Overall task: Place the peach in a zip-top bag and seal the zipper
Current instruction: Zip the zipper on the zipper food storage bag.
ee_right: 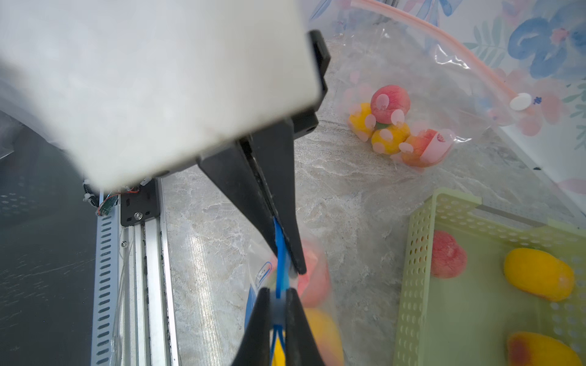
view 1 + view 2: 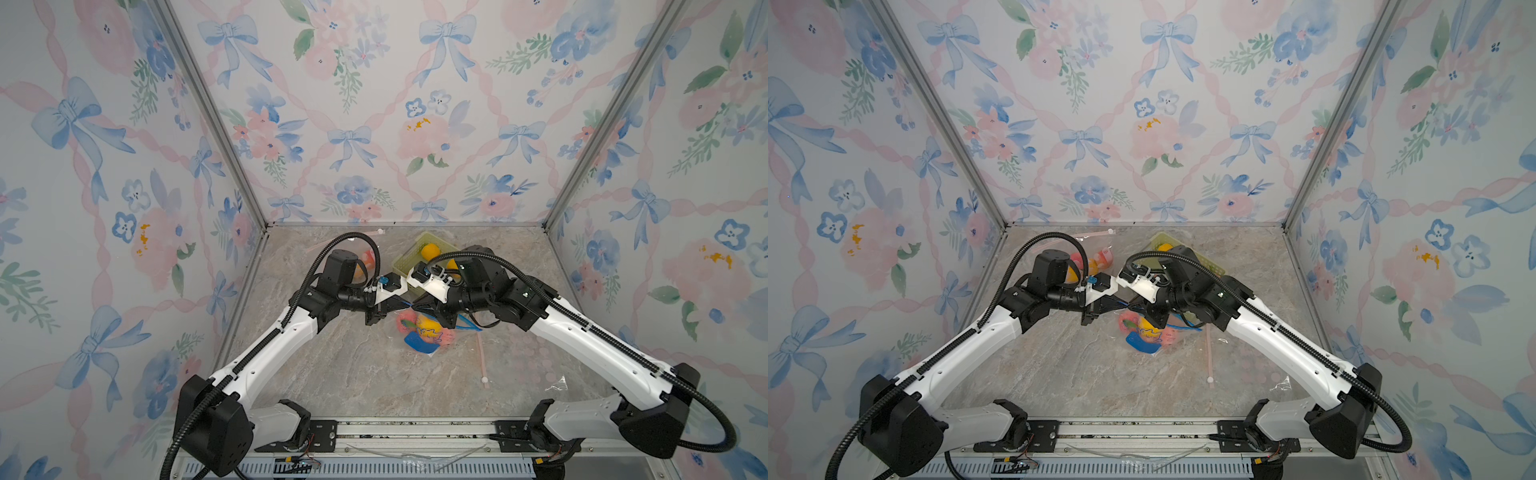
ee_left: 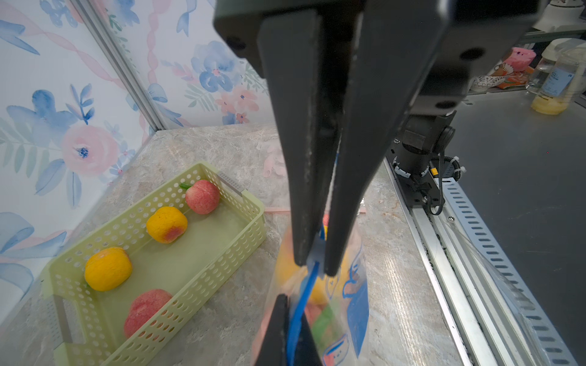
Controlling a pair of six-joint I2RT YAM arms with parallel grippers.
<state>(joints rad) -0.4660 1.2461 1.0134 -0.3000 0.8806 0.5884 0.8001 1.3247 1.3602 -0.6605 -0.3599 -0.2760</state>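
The slider (image 3: 315, 251) has my right gripper on it, in line with the blue zipper, so my left gripper should keep holding the zipper until the slider gets to the zipper's far end (image 2: 476, 323).
A clear zip-top bag (image 2: 424, 332) (image 2: 1147, 334) with blue print hangs between both grippers above the table's middle. A yellow peach (image 2: 428, 322) and a pink peach (image 1: 315, 275) sit inside it. My left gripper (image 3: 293, 312) (image 2: 376, 316) is shut on the bag's blue zipper strip (image 3: 306, 285). In the right wrist view, my right gripper (image 1: 277, 294) (image 2: 434, 311) is shut on the pale zipper slider (image 1: 278, 309), a finger's length from the left gripper (image 1: 287, 263). The two grippers point at each other along the strip.
A pale green basket (image 2: 405, 259) (image 3: 222, 250) behind the grippers holds several yellow and pink peaches. A second clear bag (image 1: 444, 79) with a pink zipper and peaches inside lies at the back left. A third clear bag's pink zipper (image 2: 482, 353) lies to the right.
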